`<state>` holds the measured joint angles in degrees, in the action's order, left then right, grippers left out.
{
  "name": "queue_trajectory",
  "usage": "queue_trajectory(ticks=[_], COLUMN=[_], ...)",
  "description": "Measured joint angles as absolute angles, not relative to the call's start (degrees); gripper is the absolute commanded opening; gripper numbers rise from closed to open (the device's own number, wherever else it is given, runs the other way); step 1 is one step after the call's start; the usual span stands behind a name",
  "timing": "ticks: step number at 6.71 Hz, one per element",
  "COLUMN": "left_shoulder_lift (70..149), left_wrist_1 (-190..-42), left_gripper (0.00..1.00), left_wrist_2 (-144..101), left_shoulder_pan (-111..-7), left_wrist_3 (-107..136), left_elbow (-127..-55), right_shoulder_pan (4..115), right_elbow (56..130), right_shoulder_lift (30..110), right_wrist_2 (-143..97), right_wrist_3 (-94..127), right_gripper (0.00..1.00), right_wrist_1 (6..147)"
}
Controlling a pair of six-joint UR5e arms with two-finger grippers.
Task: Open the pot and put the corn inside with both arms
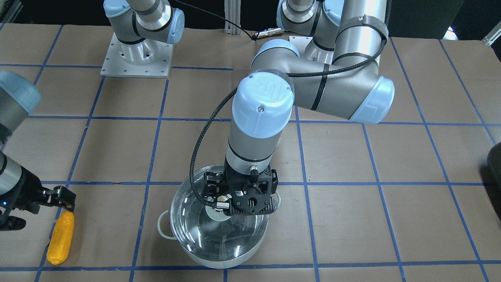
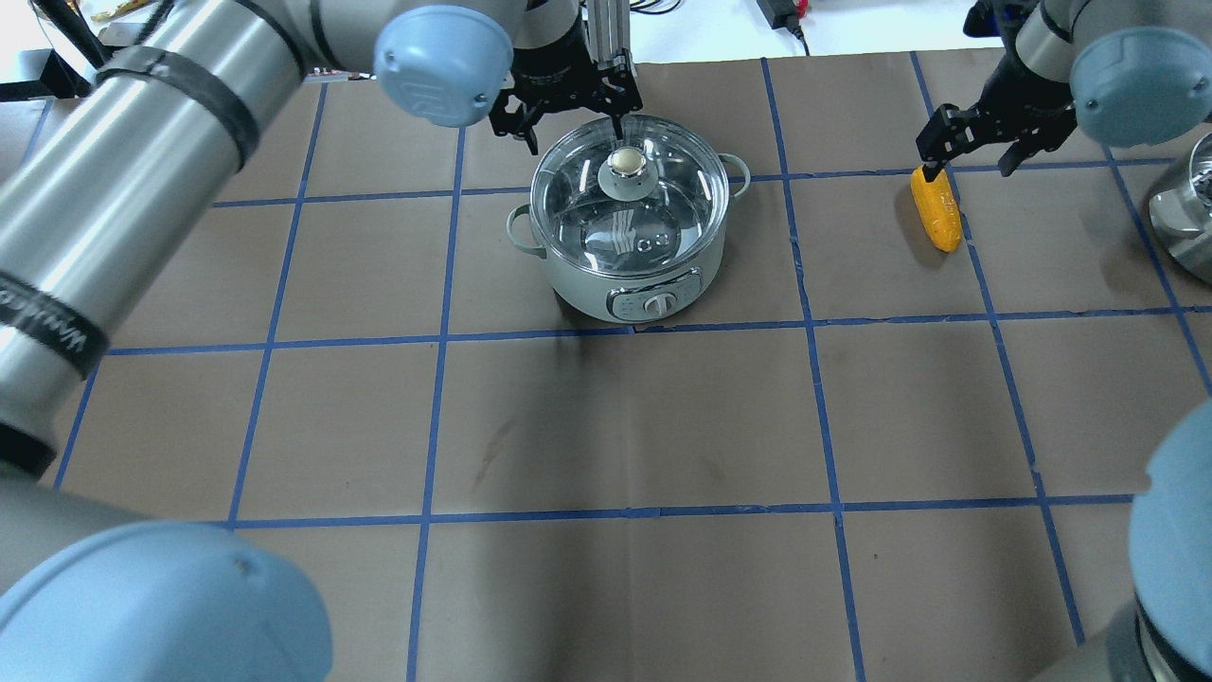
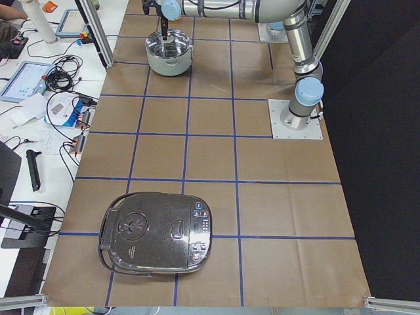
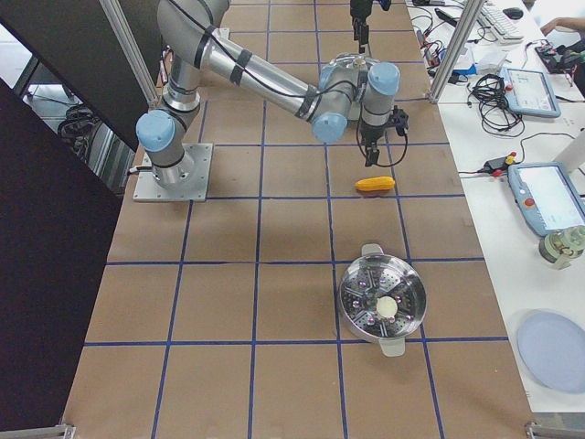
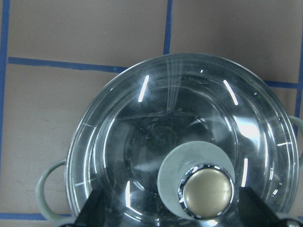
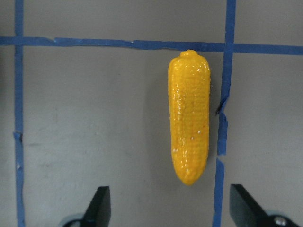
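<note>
The yellow corn [image 1: 61, 238] looks shorter than the pot's wide opening [image 1: 213, 237], so it will lie all the way inside, under the pot's rim, when the robot lowers it.
The pot [image 2: 630, 246] stands at the table's far middle with its glass lid [image 2: 663, 204] on, pale knob [image 2: 625, 163] on top. It also shows in the front view [image 1: 219, 235] and the left wrist view [image 5: 109, 156]. My left gripper [image 2: 575, 133] is open and hovers just above the lid, fingers either side of the knob [image 5: 207, 191], touching nothing. The yellow corn [image 2: 935, 208] lies on the table to the pot's right. My right gripper [image 2: 975, 152] is open and empty just above the corn's far end [image 6: 189, 118].
A steel pot with a steamer insert [image 4: 382, 302] stands near the table's right end. A dark rice cooker [image 3: 157, 233] sits near the left end. A blue plate [image 4: 553, 352] and tablets with cables lie on the side benches.
</note>
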<state>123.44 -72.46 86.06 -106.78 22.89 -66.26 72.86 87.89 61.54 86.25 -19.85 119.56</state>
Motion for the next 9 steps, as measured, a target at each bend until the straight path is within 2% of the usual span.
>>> queue_trajectory(ticks=[1,2,3,4,5,6,9], left_shoulder_lift=[124.9,125.8,126.4,126.5,126.5,126.4,121.8], left_wrist_1=[-71.1,-69.9,-69.4,-69.4,-69.6,-69.9,-74.7], left_gripper=[1.0,0.98,0.62,0.34,0.18,0.14,0.15], left_wrist_2=[85.9,85.8,85.8,85.9,85.8,85.8,85.9], left_shoulder_pan=[-107.4,-108.2,-108.9,-109.2,-109.3,-109.4,-107.6], left_wrist_3=[24.1,25.2,25.8,26.0,26.2,26.2,23.3], left_elbow=[-65.9,-65.8,-65.9,-66.1,-66.2,-66.2,-64.9], right_shoulder_pan=[72.4,72.3,72.3,72.2,72.2,72.2,73.0], right_elbow=[88.0,88.1,88.2,88.3,88.1,87.6,86.4], right_shoulder_lift=[57.6,54.3,52.5,52.0,52.3,54.1,65.9], right_wrist_2=[85.3,84.9,84.8,84.8,85.0,85.4,85.9], right_wrist_3=[-20.2,-20.4,-20.5,-20.5,-20.5,-20.5,-18.8], right_gripper=[0.69,0.45,0.15,0.08,0.08,0.08,0.08], right_wrist_1=[125.1,129.5,132.0,132.6,132.0,129.0,112.9])
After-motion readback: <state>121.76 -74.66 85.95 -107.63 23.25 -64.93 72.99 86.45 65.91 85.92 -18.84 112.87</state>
